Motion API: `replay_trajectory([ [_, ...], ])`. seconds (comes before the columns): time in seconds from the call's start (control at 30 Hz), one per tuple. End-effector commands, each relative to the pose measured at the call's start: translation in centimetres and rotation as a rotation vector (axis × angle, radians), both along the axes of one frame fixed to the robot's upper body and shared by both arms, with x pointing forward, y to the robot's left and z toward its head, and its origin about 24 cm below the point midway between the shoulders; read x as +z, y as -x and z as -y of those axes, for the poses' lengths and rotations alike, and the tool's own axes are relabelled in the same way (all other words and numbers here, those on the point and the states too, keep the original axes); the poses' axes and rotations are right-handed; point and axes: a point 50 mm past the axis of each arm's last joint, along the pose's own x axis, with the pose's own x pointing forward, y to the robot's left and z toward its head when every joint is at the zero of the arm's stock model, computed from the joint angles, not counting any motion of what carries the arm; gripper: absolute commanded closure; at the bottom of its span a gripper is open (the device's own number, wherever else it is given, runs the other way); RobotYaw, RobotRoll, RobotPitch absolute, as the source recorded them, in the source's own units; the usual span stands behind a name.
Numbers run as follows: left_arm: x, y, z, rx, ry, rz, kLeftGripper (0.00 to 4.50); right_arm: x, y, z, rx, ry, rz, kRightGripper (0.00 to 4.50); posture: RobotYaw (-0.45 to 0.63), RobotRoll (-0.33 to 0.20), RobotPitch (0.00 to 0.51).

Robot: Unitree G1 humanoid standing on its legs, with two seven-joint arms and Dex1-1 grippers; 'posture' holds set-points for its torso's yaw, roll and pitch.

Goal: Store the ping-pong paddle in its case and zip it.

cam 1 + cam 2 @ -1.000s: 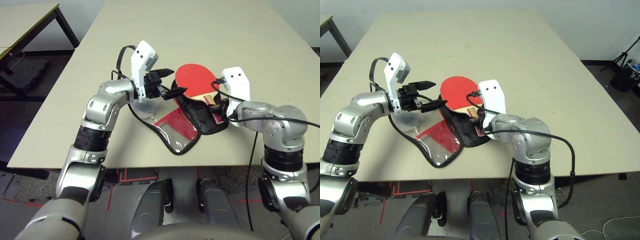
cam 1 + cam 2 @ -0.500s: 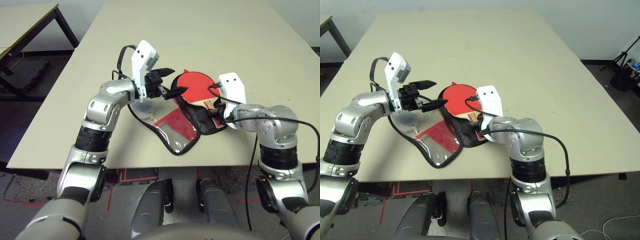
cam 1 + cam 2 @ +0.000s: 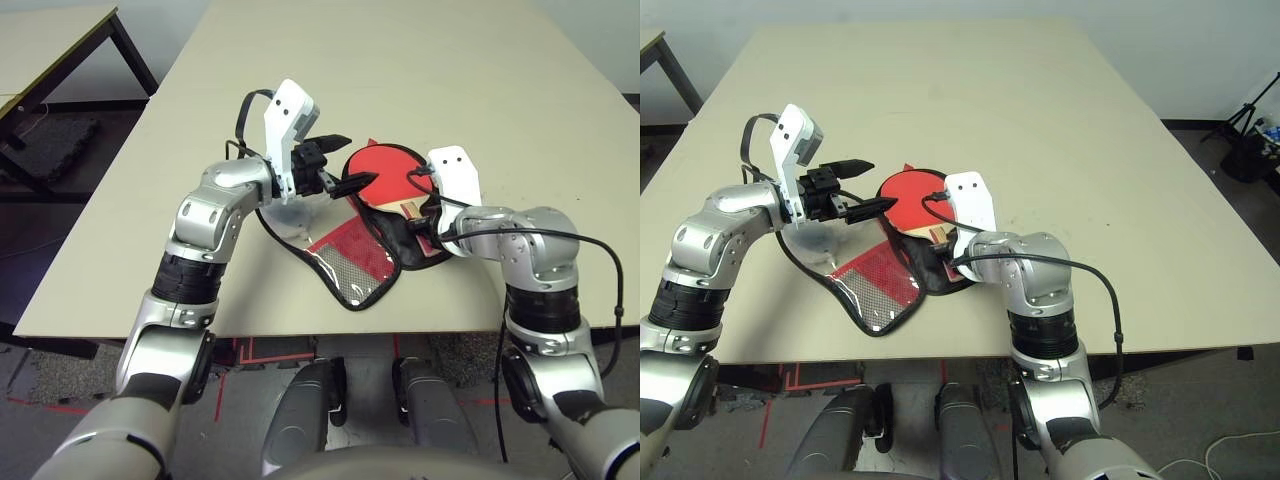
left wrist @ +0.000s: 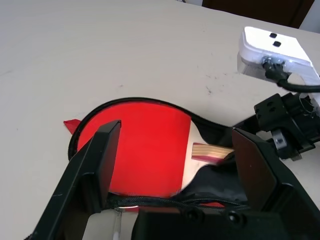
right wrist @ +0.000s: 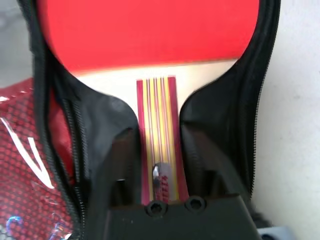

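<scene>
My left gripper should move back to the flap's round rim (image 3: 267, 226) and fold the flap over before zipping, because the case's flap is open beside the paddle (image 3: 355, 262).
The ping-pong paddle (image 3: 385, 165) lies face up in the open case (image 3: 405, 240). Its round red face sits inside the black zipper rim (image 4: 150, 100). The striped wooden handle (image 5: 157, 115) runs back along the black lining to my right gripper (image 5: 159, 150), which sits at the handle's end under its white camera housing (image 3: 455, 175). The case's clear flap (image 3: 350, 255) is folded out toward the table's front edge. My left gripper (image 3: 352, 162) hovers open just above the paddle's left side, holding nothing.
A pale grey flat thing (image 3: 290, 215) lies under my left wrist, inside the black rim of the case's clear flap. The table's front edge runs close below the flap. A second table (image 3: 50, 40) stands off to the far left.
My right arm has lowered the paddle, so its red face now lies inside the case's rim. The left gripper has stayed where it was, open.
</scene>
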Motion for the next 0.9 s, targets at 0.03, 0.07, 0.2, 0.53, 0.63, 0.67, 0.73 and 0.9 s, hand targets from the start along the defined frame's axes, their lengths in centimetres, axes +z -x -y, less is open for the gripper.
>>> replay_trajectory([
  [0.03, 1.3, -0.2, -1.6, 0.044, 0.016, 0.015, 0.0, 1.5, 0.3, 0.4, 0.052, -0.028, 0.045, 1.19, -0.05, 0.0, 0.152],
  [0.07, 1.7, -0.4, -2.4, 0.071, 0.017, 0.017, 0.0, 2.0, 0.4, 0.5, 0.078, -0.044, 0.061, 0.84, -0.05, 0.0, 0.152],
  [0.2, 2.7, -1.0, -6.0, 0.181, 0.034, -0.006, 0.0, 3.9, 0.6, 1.7, 0.122, -0.105, 0.113, 0.03, -0.04, 0.0, 0.152],
  [0.53, 0.5, 0.1, -14.0, 0.369, -0.142, -0.109, 0.0, 4.1, -0.1, 6.9, -0.052, -0.015, 0.131, 0.03, -0.04, 0.0, 0.148],
  [0.63, -0.7, 0.9, -15.0, 0.358, -0.181, -0.158, 0.0, 3.9, -0.1, 7.4, -0.074, -0.006, 0.132, 0.03, -0.04, 0.0, 0.146],
  [0.67, -1.3, 1.3, -15.3, 0.346, -0.206, -0.179, 0.0, 3.9, -0.1, 7.6, -0.083, -0.001, 0.133, 0.03, -0.04, 0.0, 0.146],
  [0.73, -2.4, 1.9, -15.7, 0.328, -0.244, -0.218, 0.0, 3.8, -0.1, 7.8, -0.093, 0.007, 0.135, 0.03, -0.04, 0.0, 0.147],
  [0.9, -4.0, 2.8, -15.4, 0.292, -0.319, -0.252, 0.0, 3.8, -0.1, 8.1, -0.102, 0.01, 0.137, 0.03, -0.04, 0.0, 0.147],
])
